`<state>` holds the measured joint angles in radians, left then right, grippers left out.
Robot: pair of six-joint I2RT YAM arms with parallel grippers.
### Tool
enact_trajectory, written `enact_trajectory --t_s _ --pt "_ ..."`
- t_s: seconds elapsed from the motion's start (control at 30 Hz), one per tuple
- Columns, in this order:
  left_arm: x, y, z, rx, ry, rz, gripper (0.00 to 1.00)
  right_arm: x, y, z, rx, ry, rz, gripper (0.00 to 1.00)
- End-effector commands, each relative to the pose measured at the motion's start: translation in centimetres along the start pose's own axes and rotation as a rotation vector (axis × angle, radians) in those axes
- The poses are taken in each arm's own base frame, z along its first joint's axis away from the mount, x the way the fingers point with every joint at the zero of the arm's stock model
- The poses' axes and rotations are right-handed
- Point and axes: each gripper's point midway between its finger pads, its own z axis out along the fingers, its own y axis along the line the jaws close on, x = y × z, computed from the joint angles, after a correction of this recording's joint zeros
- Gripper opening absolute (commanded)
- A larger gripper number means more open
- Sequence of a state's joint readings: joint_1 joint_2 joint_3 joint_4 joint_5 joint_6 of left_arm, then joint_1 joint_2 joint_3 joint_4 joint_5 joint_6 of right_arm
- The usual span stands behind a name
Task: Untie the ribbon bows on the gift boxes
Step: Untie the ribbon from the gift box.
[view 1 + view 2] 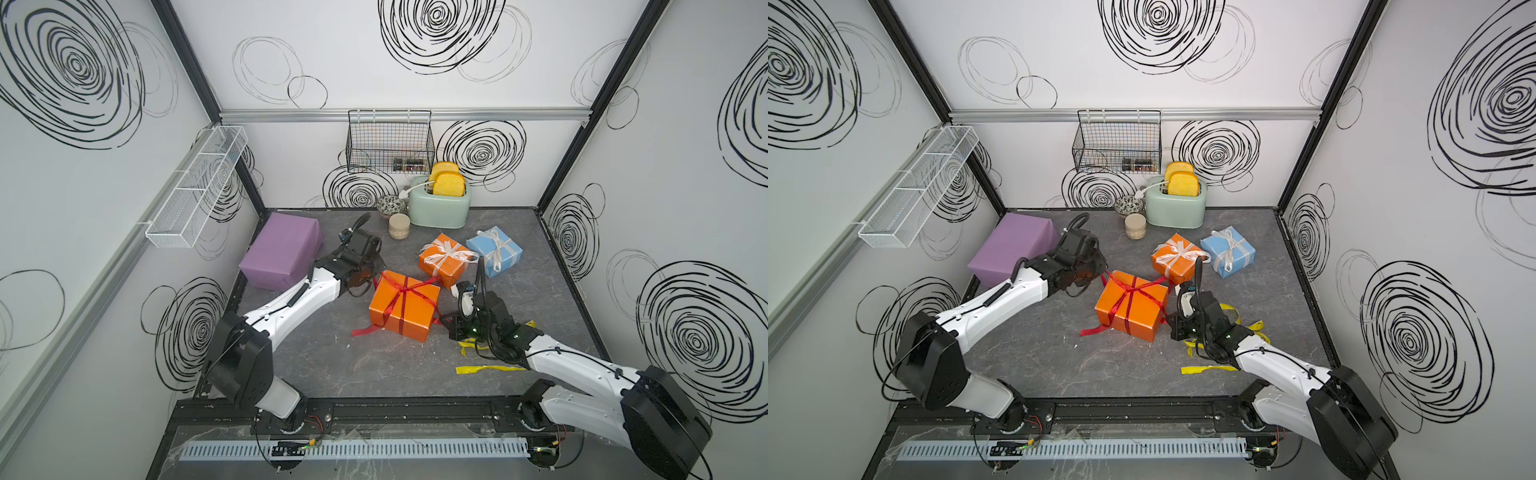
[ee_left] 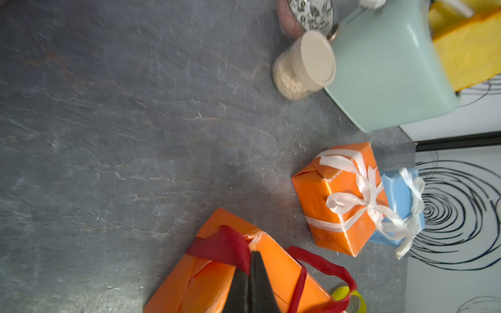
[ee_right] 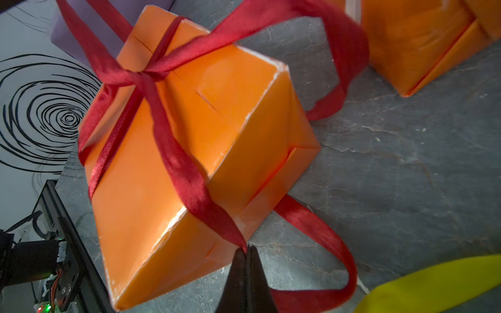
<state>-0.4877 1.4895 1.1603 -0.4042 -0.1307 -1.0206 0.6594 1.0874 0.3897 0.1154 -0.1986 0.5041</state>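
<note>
My grippers are holding red pieces of ribbon on opposite sides of the orange box's knot [image 1: 405, 291]. My left gripper keeps pulling toward the lilac box [image 1: 281, 249] until both pieces are straight, and then lets go.
In both top views the medium orange gift box [image 1: 415, 316] [image 1: 1138, 309] sits mid-table, with a dark red ribbon bow [image 1: 401, 291] [image 1: 1131, 291] knotted on top. My left gripper [image 1: 372, 282] [image 2: 252, 253] is at its far-left corner, shut on a red ribbon strand [image 2: 222, 246]. At the near-right corner my right gripper [image 1: 441, 321] [image 3: 246, 248] is shut on another red strand [image 3: 179, 160]. Behind stand a small orange cube [image 1: 451, 270] and a light-blue cube [image 1: 505, 249], each with a tied white bow. The lilac box [image 1: 282, 249] carries no ribbon.
A loose yellow ribbon [image 1: 484, 368] lies on the table under and beside the right arm. A mint toaster [image 1: 440, 208], a lidded jar [image 1: 400, 226] and a patterned bowl [image 1: 390, 204] stand at the back wall. Wire baskets hang on the walls.
</note>
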Motion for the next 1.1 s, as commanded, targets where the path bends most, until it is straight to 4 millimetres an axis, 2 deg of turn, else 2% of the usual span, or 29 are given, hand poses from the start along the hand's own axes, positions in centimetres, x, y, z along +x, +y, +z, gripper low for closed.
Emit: enact_trajectory --t_s 0.0,0.2,0.33,0.43,0.57,0.6,0.67,0.7,0.77,0.8,0.87,1.0,1.07 --pt "-2.6 0.5 -1.1 0.033 -0.087 -0.022 0.00 0.1 -0.8 0.3 0.040 -0.009 0.003 0.00" --pt "-5.7 3.2 -1.2 0.025 -0.137 -0.124 0.00 -0.2 -0.8 0.7 0.049 0.002 0.019 0.00" --pt "-8.2 5.0 -2.3 -0.013 -0.214 -0.160 0.00 -0.6 -1.2 1.0 0.084 0.006 0.041 0.00" --pt "-8.9 6.0 -2.3 -0.022 -0.228 -0.190 0.00 -0.9 -1.3 1.3 0.102 0.019 0.047 0.00" --pt "-8.7 6.2 -1.5 -0.009 -0.197 -0.206 0.01 -1.1 -1.3 1.6 0.119 0.039 0.060 0.01" --pt "-8.6 6.2 -1.4 -0.005 -0.190 -0.205 0.02 -1.3 -1.3 1.6 0.120 0.041 0.062 0.04" --pt "-8.4 6.0 -1.1 0.006 -0.179 -0.203 0.03 -1.7 -1.0 1.6 0.121 0.041 0.061 0.20" --pt "-8.4 5.9 -1.1 0.012 -0.174 -0.201 0.10 -2.1 -0.9 1.5 0.125 0.034 0.058 0.30" --pt "-8.2 5.8 -0.8 0.020 -0.163 -0.200 0.19 -3.3 -0.5 1.4 0.129 0.013 0.053 0.41" --pt "-8.1 5.6 -0.7 0.029 -0.152 -0.197 0.29 -4.0 -0.3 1.3 0.132 0.003 0.048 0.48" --pt "-7.8 5.1 -0.7 0.048 -0.135 -0.186 0.48 -5.5 0.2 1.3 0.139 -0.018 0.034 0.57" --pt "-7.0 3.8 -1.5 0.069 -0.131 -0.152 0.78 -8.3 2.0 1.9 0.106 -0.037 0.012 0.62" --pt "-6.1 3.0 -2.0 0.077 -0.123 -0.140 0.85 -9.0 3.4 2.6 0.056 -0.017 -0.025 0.62"
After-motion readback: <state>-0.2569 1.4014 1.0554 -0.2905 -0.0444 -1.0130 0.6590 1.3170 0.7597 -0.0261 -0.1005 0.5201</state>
